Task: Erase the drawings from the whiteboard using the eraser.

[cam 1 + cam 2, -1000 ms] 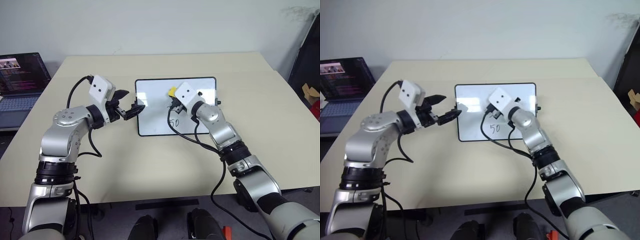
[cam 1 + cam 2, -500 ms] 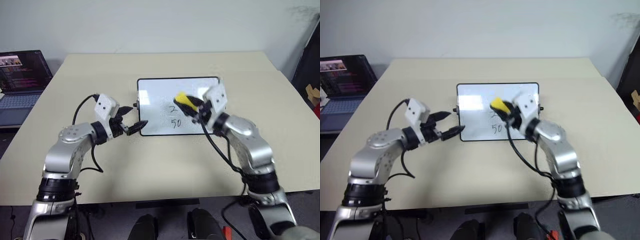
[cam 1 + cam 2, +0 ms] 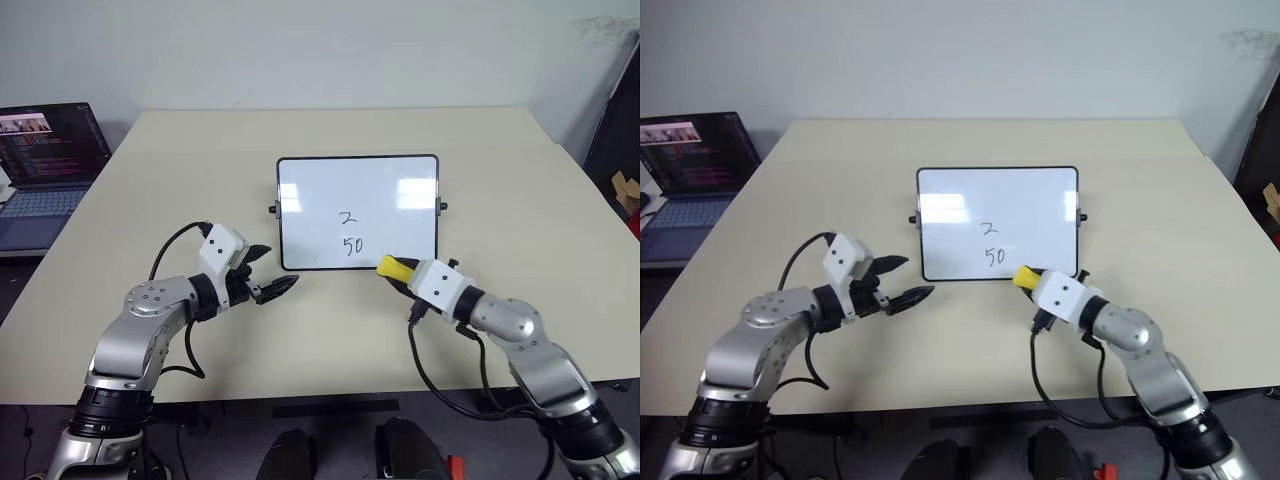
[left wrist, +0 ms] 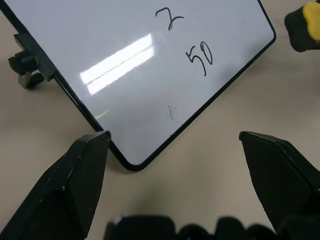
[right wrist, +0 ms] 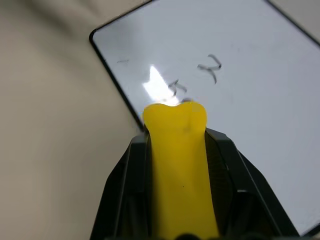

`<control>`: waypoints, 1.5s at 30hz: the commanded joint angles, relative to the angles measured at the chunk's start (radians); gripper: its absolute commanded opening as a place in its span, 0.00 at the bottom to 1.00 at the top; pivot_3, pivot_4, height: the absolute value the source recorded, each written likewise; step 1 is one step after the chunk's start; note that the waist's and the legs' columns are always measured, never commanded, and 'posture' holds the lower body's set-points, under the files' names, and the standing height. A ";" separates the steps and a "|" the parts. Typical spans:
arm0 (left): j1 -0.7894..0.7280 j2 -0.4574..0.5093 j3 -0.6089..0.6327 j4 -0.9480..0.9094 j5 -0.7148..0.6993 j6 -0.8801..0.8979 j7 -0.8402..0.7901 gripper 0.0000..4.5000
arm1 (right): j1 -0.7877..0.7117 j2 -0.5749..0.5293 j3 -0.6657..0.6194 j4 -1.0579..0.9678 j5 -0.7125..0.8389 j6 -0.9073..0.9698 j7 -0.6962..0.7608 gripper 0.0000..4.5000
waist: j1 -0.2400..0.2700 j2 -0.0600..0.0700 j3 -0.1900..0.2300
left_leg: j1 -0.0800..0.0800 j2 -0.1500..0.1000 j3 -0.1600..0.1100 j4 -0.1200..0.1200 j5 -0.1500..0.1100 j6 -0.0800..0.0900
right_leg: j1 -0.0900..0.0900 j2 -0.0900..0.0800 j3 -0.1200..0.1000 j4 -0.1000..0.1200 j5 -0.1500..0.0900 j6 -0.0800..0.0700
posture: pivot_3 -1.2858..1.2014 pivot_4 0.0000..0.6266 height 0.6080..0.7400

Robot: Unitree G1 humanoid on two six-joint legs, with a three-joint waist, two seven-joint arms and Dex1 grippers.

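Next, my right gripper pushes the eraser outward and wipes the upper drawing (image 3: 348, 217) first, because the eraser is at the whiteboard's near edge (image 3: 381, 267), away from that drawing.
The whiteboard (image 3: 310, 215) stands tilted at the table's centre, with its black frame and side knobs. The drawings on it are a handwritten "2" (image 3: 347, 217) with "50" (image 3: 351, 245) below it. My right gripper (image 3: 402, 272) is shut on the yellow eraser (image 3: 393, 267), just off the board's near edge, right of the "50". In the right wrist view the eraser (image 5: 177, 150) sticks out between the two black fingers toward the board. My left gripper (image 3: 276, 268) is open and empty, and hovers at the board's near left corner (image 4: 131, 165).
An open laptop (image 3: 45, 160) sits on a lower surface off the table's left side. A cardboard box (image 3: 622, 185) stands beyond the right edge. The beige table (image 3: 330, 330) is bare in front of the board.
My right gripper pulled the eraser back off the board, from over the marks to just past the near edge. My left gripper dropped and drew back toward the near left corner.
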 commanded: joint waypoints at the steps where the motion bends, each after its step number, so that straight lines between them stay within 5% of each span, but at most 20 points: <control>1: -0.031 0.005 0.005 -0.042 -0.002 -0.016 -0.004 1.00 | -0.101 0.065 0.021 0.055 -0.027 -0.050 -0.033 0.25 | 0.002 0.000 0.000 | 0.000 0.000 0.000 0.000 0.000 0.000 | 0.000 0.000 0.000 0.000 0.000 0.000 | 0.52 0.24 1.00; 16: -0.036 0.021 -0.012 -0.089 0.001 0.007 -0.020 1.00 | -0.571 0.272 0.043 0.756 -0.156 -0.213 -0.220 0.25 | 0.001 0.000 0.000 | -0.001 0.000 0.000 -0.001 0.001 -0.003 | -0.001 0.000 0.000 -0.002 0.000 0.000 | 0.52 0.24 1.00; 24: -0.024 0.023 -0.001 -0.110 -0.002 0.018 -0.015 1.00 | -0.497 0.249 0.084 0.853 -0.186 -0.197 -0.146 0.25 | 0.000 0.000 0.000 | 0.000 0.000 0.000 0.000 0.000 0.000 | 0.000 0.000 0.000 -0.001 0.000 0.000 | 0.52 0.24 1.00; 30: -0.044 0.017 -0.006 -0.097 -0.003 0.017 -0.019 1.00 | -0.442 0.200 0.079 0.810 -0.209 -0.138 -0.131 0.25 | 0.002 0.000 0.000 | 0.018 -0.001 -0.001 -0.002 0.000 0.000 | 0.019 0.000 -0.001 -0.002 0.000 0.000 | 0.52 0.24 1.00; 45: -0.045 0.010 -0.013 -0.091 -0.008 0.016 -0.029 1.00 | -0.359 0.111 0.001 0.688 -0.168 0.028 -0.124 0.25 | 0.009 -0.001 -0.001 | 0.030 -0.001 -0.006 -0.001 0.001 0.002 | 0.035 0.002 -0.001 -0.006 -0.001 0.000 | 0.52 0.24 1.00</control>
